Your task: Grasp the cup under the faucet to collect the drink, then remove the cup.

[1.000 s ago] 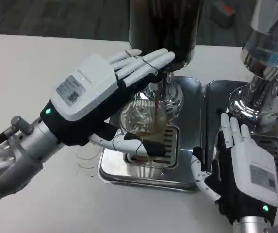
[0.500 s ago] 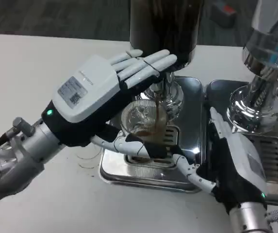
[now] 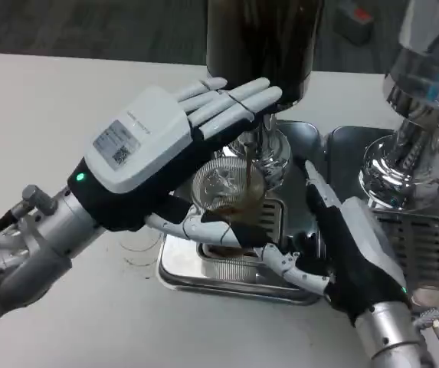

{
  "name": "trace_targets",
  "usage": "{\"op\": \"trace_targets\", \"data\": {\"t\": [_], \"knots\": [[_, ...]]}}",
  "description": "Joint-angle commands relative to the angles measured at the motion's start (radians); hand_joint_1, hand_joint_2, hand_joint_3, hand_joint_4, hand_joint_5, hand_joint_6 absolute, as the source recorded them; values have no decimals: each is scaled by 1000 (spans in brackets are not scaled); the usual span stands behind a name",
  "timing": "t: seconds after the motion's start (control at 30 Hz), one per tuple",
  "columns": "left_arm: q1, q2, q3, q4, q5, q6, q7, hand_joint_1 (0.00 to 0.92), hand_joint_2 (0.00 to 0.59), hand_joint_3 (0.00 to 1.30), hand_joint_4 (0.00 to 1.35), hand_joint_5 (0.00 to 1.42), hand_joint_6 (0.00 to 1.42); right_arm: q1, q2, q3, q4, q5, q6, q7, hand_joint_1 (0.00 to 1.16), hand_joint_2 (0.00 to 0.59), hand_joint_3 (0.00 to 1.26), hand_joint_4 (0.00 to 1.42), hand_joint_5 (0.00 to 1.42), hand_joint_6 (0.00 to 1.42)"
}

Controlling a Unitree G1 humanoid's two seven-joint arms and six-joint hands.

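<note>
The clear plastic cup (image 3: 225, 185) will have only a shallow pool in it when I lift it, because the brown stream (image 3: 249, 167) is thin and the drink is low.
A clear plastic cup (image 3: 221, 186) stands on the grate of the steel drip tray (image 3: 179, 270), under the faucet (image 3: 253, 147) of a dark drink dispenser (image 3: 261, 38). A thin brown stream runs from the faucet into the cup, and brown drink lies at its bottom. My left hand (image 3: 150, 165) reaches over the cup with its fingers stretched flat against the faucet's tap; its thumb lies along the cup's near side. My right hand (image 3: 345, 253) is beside the cup on the right, fingers apart and reaching toward the cup's base, holding nothing.
A second dispenser with a chrome base (image 3: 411, 153) stands at the right on its own drip tray (image 3: 427, 247), close behind my right hand. White table (image 3: 66, 92) spreads out to the left and in front of the trays.
My right hand has swung left from in front of the second tray to the cup's side, fingers now near its base. My left hand has stayed at the tap and the drink keeps running.
</note>
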Motion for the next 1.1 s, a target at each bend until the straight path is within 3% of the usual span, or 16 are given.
{"op": "trace_targets", "data": {"t": [0.03,0.53,1.1], "knots": [[23,-2,-47,-18,38,-19,-28,0,125,118,104,327,227,-33,-9,-4,33,26,-29,30,645,256,0,0,0,51],[12,19,-46,-18,36,-18,-33,0,126,136,114,339,227,-104,36,-21,188,113,-110,9,676,233,0,0,0,35],[20,18,-43,-24,33,-5,-26,0,125,144,116,348,227,-148,53,-20,257,138,-143,18,684,233,0,0,0,34]]}}
